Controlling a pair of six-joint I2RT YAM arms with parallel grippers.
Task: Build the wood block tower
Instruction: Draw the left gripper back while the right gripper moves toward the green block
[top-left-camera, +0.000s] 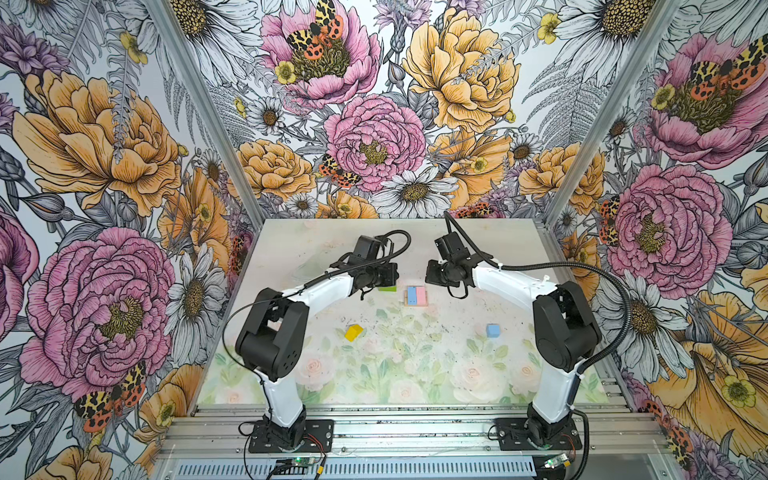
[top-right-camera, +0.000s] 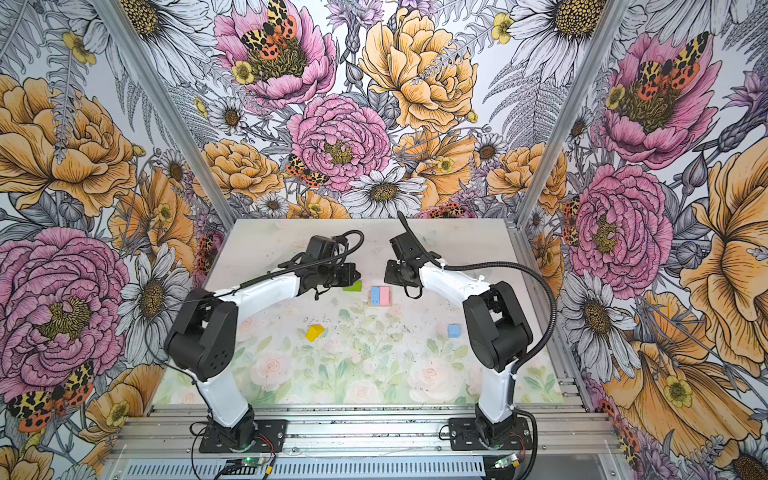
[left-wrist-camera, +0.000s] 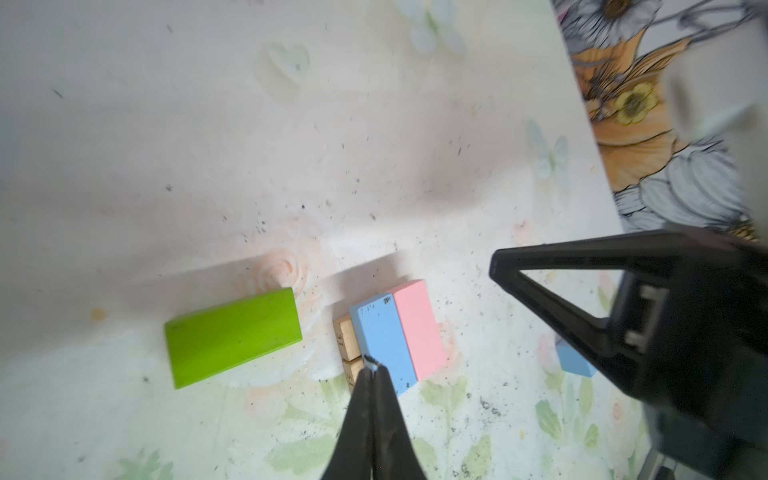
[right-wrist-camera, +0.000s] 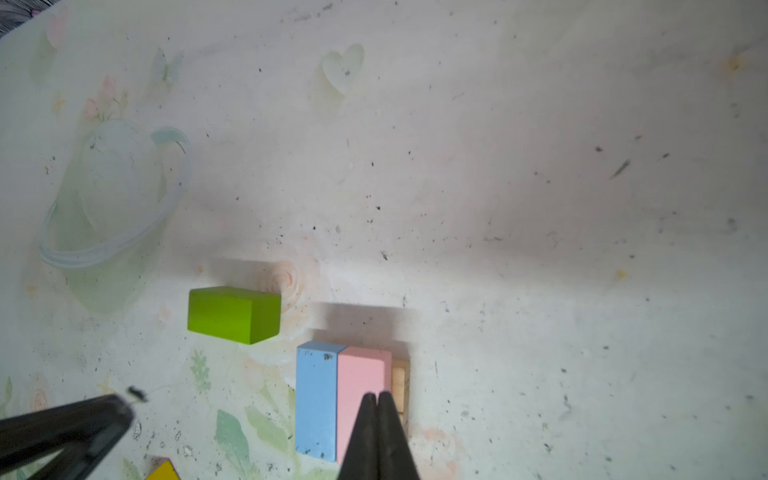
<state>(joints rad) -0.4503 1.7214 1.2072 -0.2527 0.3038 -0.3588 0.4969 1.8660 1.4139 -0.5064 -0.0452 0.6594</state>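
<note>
Next, my left gripper moves back first, because it is crowding the space over the green brick (top-right-camera: 357, 285). Then my right gripper should grab the green brick (right-wrist-camera: 233, 314).
The tower (top-left-camera: 416, 296) (top-right-camera: 380, 296) is a light blue brick (left-wrist-camera: 384, 343) (right-wrist-camera: 318, 399) and a pink brick (left-wrist-camera: 419, 328) (right-wrist-camera: 361, 382) lying side by side on tan planks (left-wrist-camera: 347, 343) (right-wrist-camera: 399, 382). A green brick (left-wrist-camera: 232, 336) (right-wrist-camera: 235, 313) lies flat just left of it. The yellow roof piece (top-left-camera: 353, 332) (top-right-camera: 315, 332) and the light blue cube (top-left-camera: 493, 331) (top-right-camera: 454, 331) sit nearer the front. My left gripper (left-wrist-camera: 374, 369) hangs shut and empty over the stack's left edge. My right gripper (right-wrist-camera: 377, 395) is shut and empty over its right edge.
The pale floral mat (top-left-camera: 415, 374) covers the table. Flowered walls close in the back and both sides. The two arm bases (top-left-camera: 291, 432) (top-left-camera: 536, 432) stand on the metal rail at the front edge.
</note>
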